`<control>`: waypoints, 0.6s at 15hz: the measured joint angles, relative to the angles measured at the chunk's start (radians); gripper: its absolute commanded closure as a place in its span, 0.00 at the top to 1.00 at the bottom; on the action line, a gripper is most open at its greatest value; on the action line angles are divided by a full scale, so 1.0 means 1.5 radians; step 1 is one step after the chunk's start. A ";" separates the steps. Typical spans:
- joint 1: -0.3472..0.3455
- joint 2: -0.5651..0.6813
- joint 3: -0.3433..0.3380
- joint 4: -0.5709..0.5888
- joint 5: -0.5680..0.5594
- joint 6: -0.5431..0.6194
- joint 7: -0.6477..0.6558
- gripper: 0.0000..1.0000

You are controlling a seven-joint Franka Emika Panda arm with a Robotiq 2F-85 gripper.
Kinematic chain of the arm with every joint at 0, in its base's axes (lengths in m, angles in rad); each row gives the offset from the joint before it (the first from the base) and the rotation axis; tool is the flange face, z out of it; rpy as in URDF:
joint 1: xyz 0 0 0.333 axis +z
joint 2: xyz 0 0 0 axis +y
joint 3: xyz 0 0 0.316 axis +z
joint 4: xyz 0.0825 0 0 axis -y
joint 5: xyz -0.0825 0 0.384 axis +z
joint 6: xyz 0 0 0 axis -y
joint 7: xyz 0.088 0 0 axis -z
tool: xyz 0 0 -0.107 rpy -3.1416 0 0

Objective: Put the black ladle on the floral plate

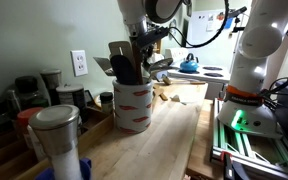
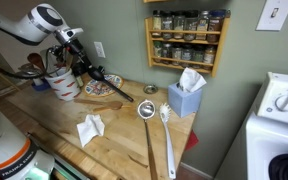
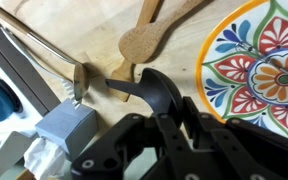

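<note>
The robot's gripper is holding the black ladle at its bowl end (image 3: 160,90) beside the open floral plate (image 3: 268,72), so the robot should keep lowering toward the plate until the ladle's bowl touches it.
My gripper (image 2: 85,66) is shut on the black ladle (image 2: 112,85) and holds it tilted above the counter. Its long handle slopes down over the floral plate (image 2: 96,90) and ends beyond the plate's rim. In the wrist view the ladle's curved black end (image 3: 152,88) sits between my fingers (image 3: 160,108). The colourful floral plate (image 3: 267,58) lies just to the right of it there. In an exterior view the gripper (image 1: 150,48) hangs behind the utensil holder, and the plate is hidden.
A white and red utensil holder (image 2: 64,85) (image 1: 134,106) with dark utensils stands beside the plate. A wooden spoon (image 3: 140,40), a metal strainer (image 2: 147,110), a pale pasta server (image 2: 168,135), a blue tissue box (image 2: 184,101) and a crumpled tissue (image 2: 91,128) are on the counter.
</note>
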 measured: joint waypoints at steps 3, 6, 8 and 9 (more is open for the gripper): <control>0.032 0.068 -0.019 0.045 -0.049 -0.069 0.082 0.02; 0.076 0.139 -0.053 0.094 -0.076 -0.099 0.115 0.02; 0.103 0.183 -0.079 0.127 -0.082 -0.099 0.116 0.02; 0.114 0.201 -0.091 0.143 -0.083 -0.098 0.116 0.02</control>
